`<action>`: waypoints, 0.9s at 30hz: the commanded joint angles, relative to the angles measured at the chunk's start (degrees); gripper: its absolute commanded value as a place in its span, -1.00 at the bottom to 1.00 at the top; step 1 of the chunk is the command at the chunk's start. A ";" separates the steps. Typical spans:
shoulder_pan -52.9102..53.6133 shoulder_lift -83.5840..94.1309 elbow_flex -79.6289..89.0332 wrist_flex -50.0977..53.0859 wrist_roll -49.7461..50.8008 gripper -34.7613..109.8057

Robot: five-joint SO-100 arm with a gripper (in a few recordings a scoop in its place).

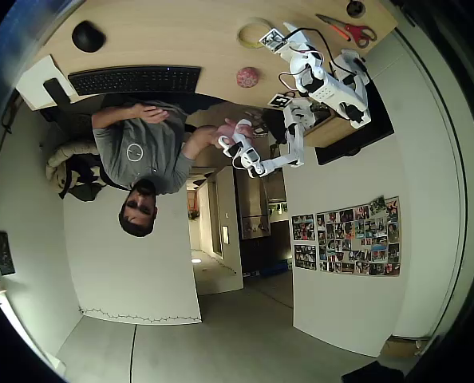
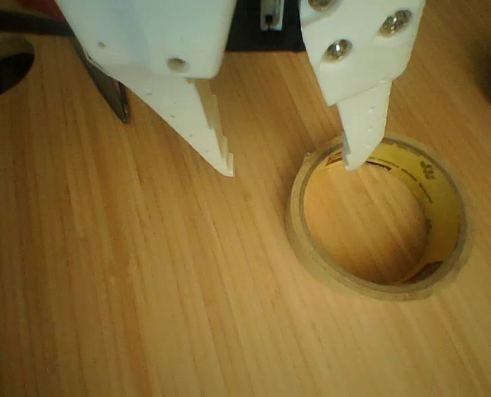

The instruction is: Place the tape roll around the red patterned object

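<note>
I expect the tape roll (image 1: 241, 33) to fit closely around the red patterned object when I lower it, because the roll's open centre (image 1: 254, 33) looks slightly wider than that object.
The tape roll (image 1: 250, 29) lies flat on the wooden desk (image 1: 165, 36), a cream ring with a wide open centre. In the wrist view the tape roll (image 2: 440, 198) sits at the lower right. My white gripper (image 2: 288, 165) hangs open just above it. One fingertip (image 2: 355, 157) is over the ring's near rim; the other fingertip (image 2: 222, 164) is outside the ring, over bare wood. From overhead, the gripper (image 1: 267, 37) is at the roll's right edge. The red patterned object (image 1: 247, 77), a small speckled ball, rests apart from the roll, toward the desk's edge.
Red-handled scissors (image 1: 350, 30) lie to the right of the arm, with a dark round hole (image 1: 354, 8) in the desk beside them. A keyboard (image 1: 133, 80) and a mouse (image 1: 88, 36) sit at the left. A person (image 1: 141, 152) sits at the desk's edge.
</note>
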 commanded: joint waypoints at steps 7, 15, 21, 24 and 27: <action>-2.55 0.62 1.85 -6.06 1.41 -0.04; -3.78 1.67 13.45 -16.00 2.37 -0.07; -4.04 3.08 16.61 -19.07 2.29 -0.17; -3.69 3.16 16.96 -19.69 2.29 -0.38; -3.08 4.57 17.67 -20.30 2.29 -0.52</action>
